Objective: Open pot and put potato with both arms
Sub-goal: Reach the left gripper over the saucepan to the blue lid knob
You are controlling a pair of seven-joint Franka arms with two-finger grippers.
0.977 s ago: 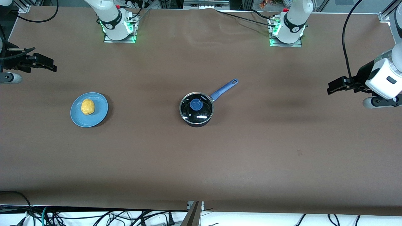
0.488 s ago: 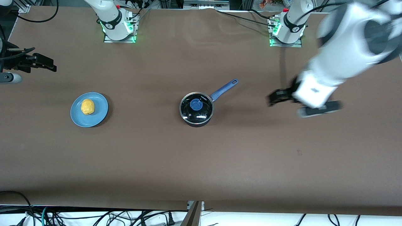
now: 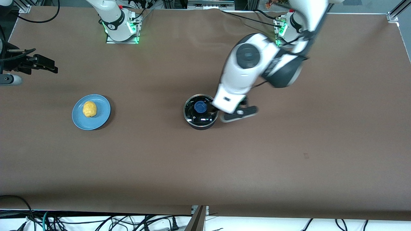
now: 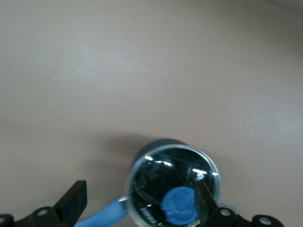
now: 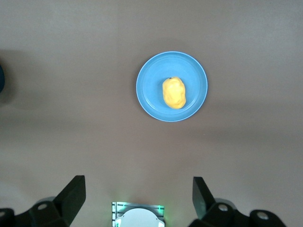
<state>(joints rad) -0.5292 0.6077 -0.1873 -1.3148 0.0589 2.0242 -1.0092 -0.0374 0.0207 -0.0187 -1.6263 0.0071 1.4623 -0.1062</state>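
I can see only plain black through the glass lid (image 3: 195,116), so I expect the black pot (image 3: 200,127) to be empty when I take the lid off.
The black pot (image 3: 199,119) stands mid-table with its glass lid (image 3: 196,116) and blue knob (image 3: 200,106) on. Its blue handle is hidden under the left arm in the front view and shows in the left wrist view (image 4: 102,216). My left gripper (image 3: 214,107) is open above the pot's rim where the handle joins; the left wrist view (image 4: 139,205) shows the lid (image 4: 161,172) and knob (image 4: 180,213) below it. The yellow potato (image 3: 89,109) lies on a light-blue plate (image 3: 98,120). My right gripper (image 3: 51,68) is open and waits at the right arm's end of the table, with the potato (image 5: 173,92) far below it.
The right arm's base (image 3: 120,29) and the left arm's base (image 3: 293,32) stand along the table's edge farthest from the front camera. The plate (image 5: 151,101) sits toward the right arm's end. Cables hang under the near edge.
The left arm has swung in from its end of the table to over the pot, covering the handle. The right arm, pot and potato have not moved.
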